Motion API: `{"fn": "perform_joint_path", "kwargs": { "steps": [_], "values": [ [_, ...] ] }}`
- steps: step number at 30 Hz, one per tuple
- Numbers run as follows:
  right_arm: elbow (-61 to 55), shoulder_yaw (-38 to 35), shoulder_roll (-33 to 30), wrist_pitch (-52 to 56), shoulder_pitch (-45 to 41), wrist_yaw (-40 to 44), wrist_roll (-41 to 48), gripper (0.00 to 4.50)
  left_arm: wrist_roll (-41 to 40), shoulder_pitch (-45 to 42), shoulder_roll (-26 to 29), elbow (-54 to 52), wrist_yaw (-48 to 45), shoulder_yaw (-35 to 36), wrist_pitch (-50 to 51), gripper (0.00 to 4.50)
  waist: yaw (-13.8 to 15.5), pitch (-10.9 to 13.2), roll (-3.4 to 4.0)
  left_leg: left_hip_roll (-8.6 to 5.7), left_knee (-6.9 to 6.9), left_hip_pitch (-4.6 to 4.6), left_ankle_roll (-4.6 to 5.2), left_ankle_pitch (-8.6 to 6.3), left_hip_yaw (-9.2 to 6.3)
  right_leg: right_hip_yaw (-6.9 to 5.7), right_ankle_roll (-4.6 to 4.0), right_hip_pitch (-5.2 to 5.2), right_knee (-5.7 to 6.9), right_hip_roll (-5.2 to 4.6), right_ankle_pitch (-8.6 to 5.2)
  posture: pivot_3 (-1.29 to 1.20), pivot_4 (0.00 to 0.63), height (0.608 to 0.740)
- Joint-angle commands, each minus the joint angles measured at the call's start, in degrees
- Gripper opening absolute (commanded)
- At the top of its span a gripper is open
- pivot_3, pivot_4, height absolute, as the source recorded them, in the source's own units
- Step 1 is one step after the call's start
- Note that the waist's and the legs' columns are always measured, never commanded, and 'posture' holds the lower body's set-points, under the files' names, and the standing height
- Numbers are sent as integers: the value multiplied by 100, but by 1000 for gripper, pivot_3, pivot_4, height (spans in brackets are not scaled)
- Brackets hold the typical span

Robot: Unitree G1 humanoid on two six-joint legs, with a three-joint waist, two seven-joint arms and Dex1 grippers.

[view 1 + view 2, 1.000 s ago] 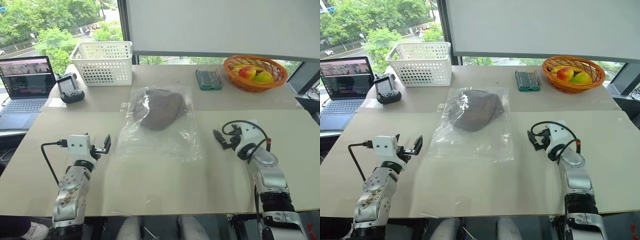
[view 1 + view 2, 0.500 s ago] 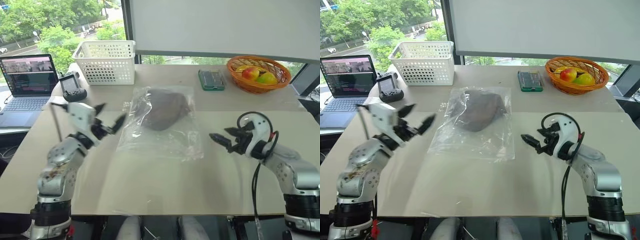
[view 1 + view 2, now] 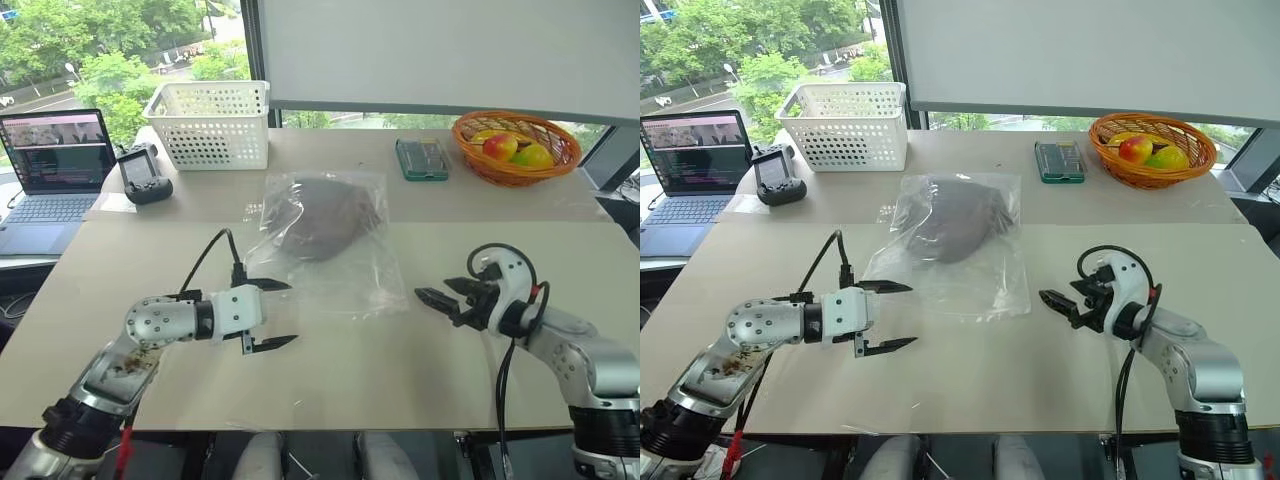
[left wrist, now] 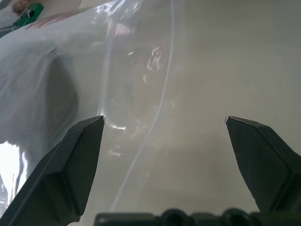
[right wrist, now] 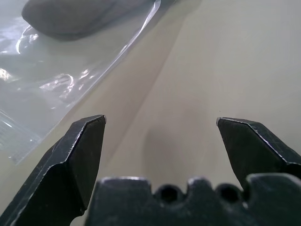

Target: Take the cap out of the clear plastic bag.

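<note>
The clear plastic bag [image 3: 300, 262] has a thin, wrinkled margin [image 3: 356, 288] past the cap. The bag's edge will come up in loose folds when I lift it.
The greyish-brown cap [image 3: 325, 215] lies as a rounded lump inside the clear plastic bag [image 3: 335, 280], which lies flat in the middle of the table. My left gripper [image 3: 285, 313] is open beside the bag's near left corner and points right, its fingers spread wide. In the left wrist view the bag [image 4: 117, 89] and the cap [image 4: 37, 89] lie just beyond the fingertips, with nothing between them. My right gripper [image 3: 432, 295] is open just off the bag's near right corner and points left. The right wrist view shows the bag's edge [image 5: 56, 80] and the cap [image 5: 70, 16] ahead.
A white perforated basket [image 3: 208, 122] stands at the back left, with a black controller [image 3: 143, 175] and a laptop [image 3: 55, 160] further left. A green case [image 3: 420, 158] and an orange fruit basket [image 3: 515, 145] stand at the back right.
My left arm has swung in to the right and rolled, bringing its open gripper up to the bag's near left corner. My right gripper has drawn back slightly and turned. Bag and cap lie unmoved.
</note>
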Motion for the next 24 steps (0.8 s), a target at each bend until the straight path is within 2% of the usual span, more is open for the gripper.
{"fn": "perform_joint_path", "kwargs": {
  "steps": [1, 5, 10, 11, 12, 15, 19, 21, 22, 23, 24],
  "values": [
    [-309, -258, 21, -184, 41, -109, 37, 4500, 692, -532, -375, 591, 674, 17, -709, 4419, 18, 0, -1, -1, 2, 0, 0, 0, -2, -3, 2, 2, 0, 0, 0, 0, 150, 740],
    [-377, -236, 64, -202, 113, -164, 25, 4500, 818, -888, -882, 1027, 1044, 51, -821, 4419, 17, 0, -1, -2, 1, -4, 0, 0, -5, -2, 6, 1, -1, 0, -1, 0, 150, 740],
    [-442, -196, 136, -209, 135, -251, 27, 4500, 1140, -1119, -1155, 1505, 1321, 4, -903, 4419, -31, 0, -1, -1, 1, -2, 0, 0, -7, -1, 6, -2, 10, 3, -1, 0, 150, 740],
    [-484, -187, 164, -174, 139, -272, 59, 4500, 1179, -1164, -1189, 1617, 1321, -25, -925, 3906, -30, 0, -1, -1, 1, 1, 0, 0, -7, -1, 6, 0, 12, 3, -1, 0, 150, 740],
    [-558, -181, 187, -86, 159, -284, 120, 4500, 1211, -1207, -1218, 1681, 1322, -48, -955, 3719, -30, 0, 0, -1, 2, 3, 1, 0, -7, -1, 6, 2, 13, 3, -1, 0, 150, 740],
    [-918, -235, 210, 386, 279, -283, 467, 4500, 1005, -1307, -1389, 1620, 1220, 2, -799, 2642, -24, 0, -1, -2, 2, 0, 0, 0, -7, -1, 7, 1, 10, 2, -1, 0, 150, 740],
    [-1676, -681, 339, 1699, 486, -656, 1653, 4500, 840, -1588, -1629, 1686, 1084, -12, -737, 1118, 26, 0, -1, -2, 2, -8, 0, 0, -14, -7, 7, -2, 11, 0, -1, 0, 150, 740],
    [-2059, -1027, 375, 2517, 587, -1123, 2214, 4500, 812, -1806, -1783, 1939, 1077, -35, -766, 401, 67, 0, -1, -3, 5, -7, 0, 0, -15, -8, 7, 2, 12, -1, -1, 0, 150, 740],
    [-2150, -1151, 393, 2820, 591, -1316, 2434, 4500, 815, -1870, -1827, 2031, 1070, -37, -780, 120, 80, 0, -1, -4, 7, -6, 0, 0, -15, -9, 7, 4, 12, -1, -1, 0, 150, 740],
    [-2278, -1353, 351, 3027, 658, -1397, 2902, 4500, 840, -2008, -1921, 2210, 1096, -53, -812, 120, 88, 0, -1, -4, 8, -6, 0, 0, -15, -8, 7, 5, 12, -1, 0, 0, 150, 740],
    [-2275, -1540, 239, 3162, 753, -1553, 3735, 4500, 846, -2170, -2052, 2416, 1160, -50, -801, 120, 102, 0, -2, -4, 9, -5, 0, 0, -14, -8, 8, 7, 10, -1, 0, 0, 150, 740]
  ]
}}
